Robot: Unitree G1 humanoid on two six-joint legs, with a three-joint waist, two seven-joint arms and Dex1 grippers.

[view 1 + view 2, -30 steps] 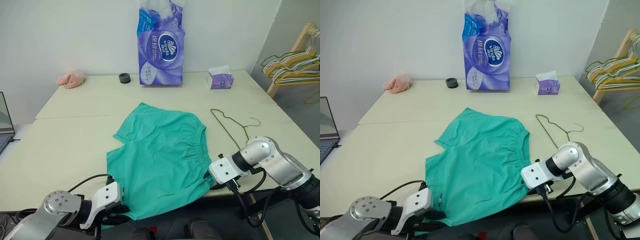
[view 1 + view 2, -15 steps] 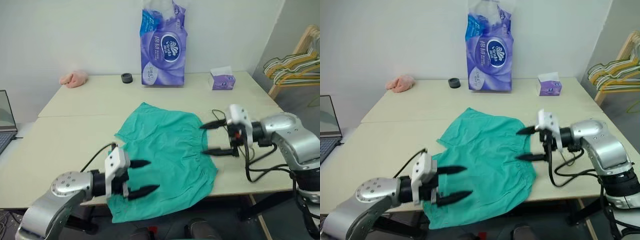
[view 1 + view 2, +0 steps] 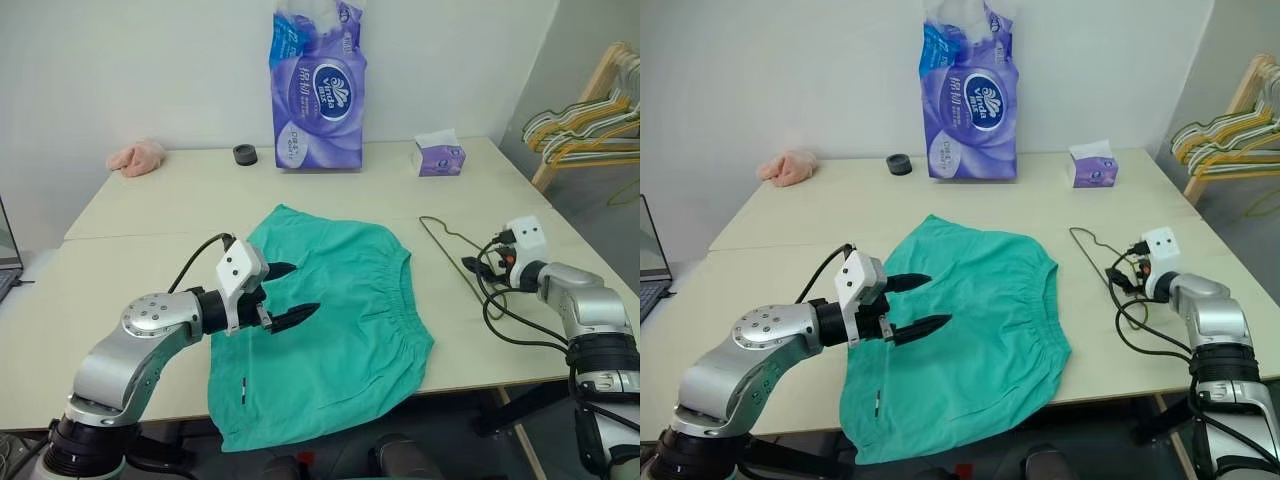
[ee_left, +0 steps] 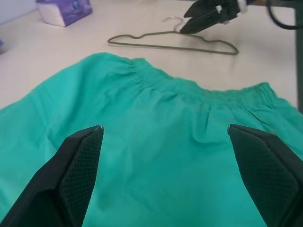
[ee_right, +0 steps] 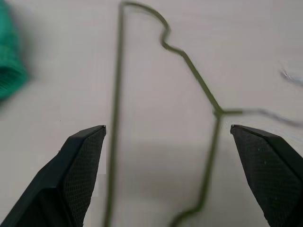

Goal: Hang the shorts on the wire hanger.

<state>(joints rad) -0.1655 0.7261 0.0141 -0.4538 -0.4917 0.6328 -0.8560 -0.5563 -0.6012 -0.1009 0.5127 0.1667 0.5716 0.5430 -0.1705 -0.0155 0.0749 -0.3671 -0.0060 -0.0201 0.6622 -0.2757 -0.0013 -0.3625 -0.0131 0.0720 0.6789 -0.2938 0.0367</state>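
Note:
Next, I lift the hanger (image 3: 449, 258) by its near side (image 5: 212, 158) with my right gripper and hand over the hanger's far end, because the hanger lies beyond the shorts' waistband, far from my left gripper.
The teal-green shorts (image 3: 335, 315) lie flat mid-table, waistband toward the right, one hem drooping over the front edge. My left gripper (image 3: 300, 290) hovers open just above the left leg of the shorts; in the left wrist view its fingers (image 4: 80, 156) frame bare cloth and nothing sits between them. The thin olive wire hanger (image 3: 438, 245) lies on the table to the right of the waistband. My right gripper (image 3: 476, 268) is low over the hanger, open, with both hanger (image 5: 116, 94) wires running between its fingers (image 5: 83, 156) on the tabletop.
On the cream table (image 3: 150, 250), a tall purple tissue pack (image 3: 318, 90), a black ring (image 3: 244, 154) and a pink cloth lump (image 3: 138, 156) line the back edge. A small tissue box (image 3: 440, 158) stands back right. A wooden rack with bunched hangers (image 3: 590, 120) stands off the right side.
The left gripper came up from the shorts' front hem and both opened. The left rose and moved forward over the left leg. The right swung rightward from the waistband to the hanger.

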